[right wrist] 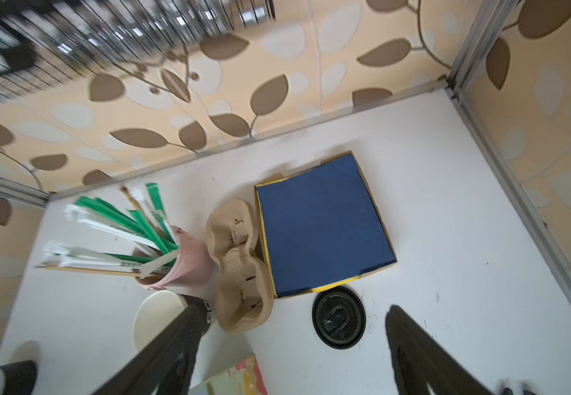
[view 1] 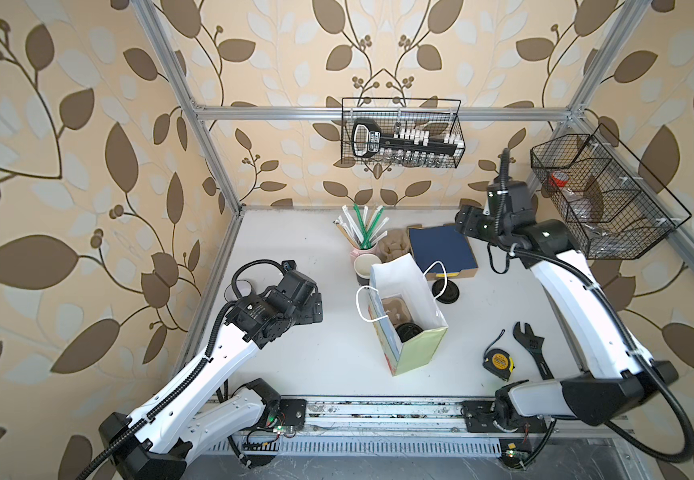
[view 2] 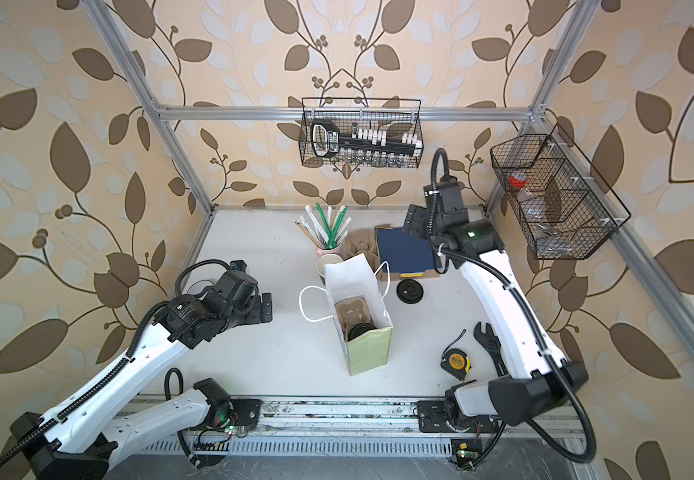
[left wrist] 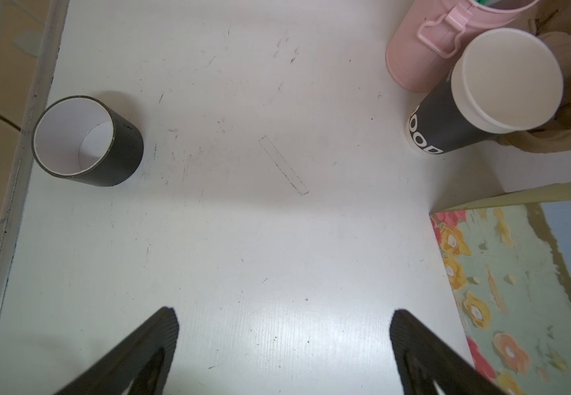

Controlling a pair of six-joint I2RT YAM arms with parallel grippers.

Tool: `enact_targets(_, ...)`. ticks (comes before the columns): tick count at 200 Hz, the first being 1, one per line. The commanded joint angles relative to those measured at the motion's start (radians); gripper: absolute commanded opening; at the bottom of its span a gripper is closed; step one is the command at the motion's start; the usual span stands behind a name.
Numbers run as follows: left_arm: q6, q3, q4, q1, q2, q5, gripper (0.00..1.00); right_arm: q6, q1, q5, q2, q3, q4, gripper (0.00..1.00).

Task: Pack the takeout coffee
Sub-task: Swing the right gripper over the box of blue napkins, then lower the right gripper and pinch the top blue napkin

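Note:
I can see the blue napkins lying uncovered in the box below my right gripper's open fingers, so I keep going down until the fingers meet the top napkin's middle.
One takeout coffee cup, black with white lettering and a white inside, stands open-topped beside the pink cup of straws. In both top views this cup is just behind the paper bag. A second black cup stands alone near the table's left edge. My left gripper hovers open over bare table between the two cups, holding nothing. My right gripper is open and empty, high over the back of the table. A flat black lid lies below it.
Inside the bag a brown carrier holds a round black-topped thing. Another brown carrier and a blue-topped box lie at the back. A tape measure and a wrench lie front right. Wire baskets hang on the frame.

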State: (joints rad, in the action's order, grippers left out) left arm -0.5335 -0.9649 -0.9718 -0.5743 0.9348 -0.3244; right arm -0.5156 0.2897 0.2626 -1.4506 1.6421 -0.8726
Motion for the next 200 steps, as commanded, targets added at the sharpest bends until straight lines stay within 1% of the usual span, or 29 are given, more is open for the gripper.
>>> enact_targets(1,0.001,-0.009,0.001,0.009,-0.015,-0.034,0.99,-0.035,-0.016,-0.040,-0.103,-0.047,0.049,0.85)
enact_targets(17,0.002,-0.008,0.005,0.010,-0.017,-0.033,0.99,-0.046,-0.037,-0.038,-0.186,-0.048,0.082,0.85)
enact_targets(38,0.003,-0.008,0.007,0.011,-0.015,-0.034,0.99,-0.066,-0.069,-0.072,-0.308,-0.028,0.112,0.84)
enact_targets(49,0.003,-0.009,0.005,0.010,-0.014,-0.037,0.99,-0.071,-0.075,-0.069,-0.377,0.002,0.109,0.83)
enact_targets(70,0.004,-0.009,0.006,0.010,-0.008,-0.037,0.99,-0.072,-0.078,-0.023,-0.499,0.073,0.098,0.83)
enact_targets(91,0.004,-0.010,0.007,0.011,-0.003,-0.036,0.99,-0.084,-0.092,-0.033,-0.600,0.134,0.088,0.81)
enact_targets(117,0.004,-0.009,0.007,0.012,-0.002,-0.039,0.99,-0.075,-0.097,-0.028,-0.675,0.165,0.129,0.77)
enact_targets(140,0.006,-0.009,0.007,0.013,0.002,-0.036,0.99,-0.075,-0.111,-0.036,-0.753,0.230,0.089,0.74)
enact_targets(200,0.009,-0.011,0.010,0.018,0.012,-0.028,0.99,-0.079,-0.130,-0.063,-0.831,0.244,0.110,0.66)
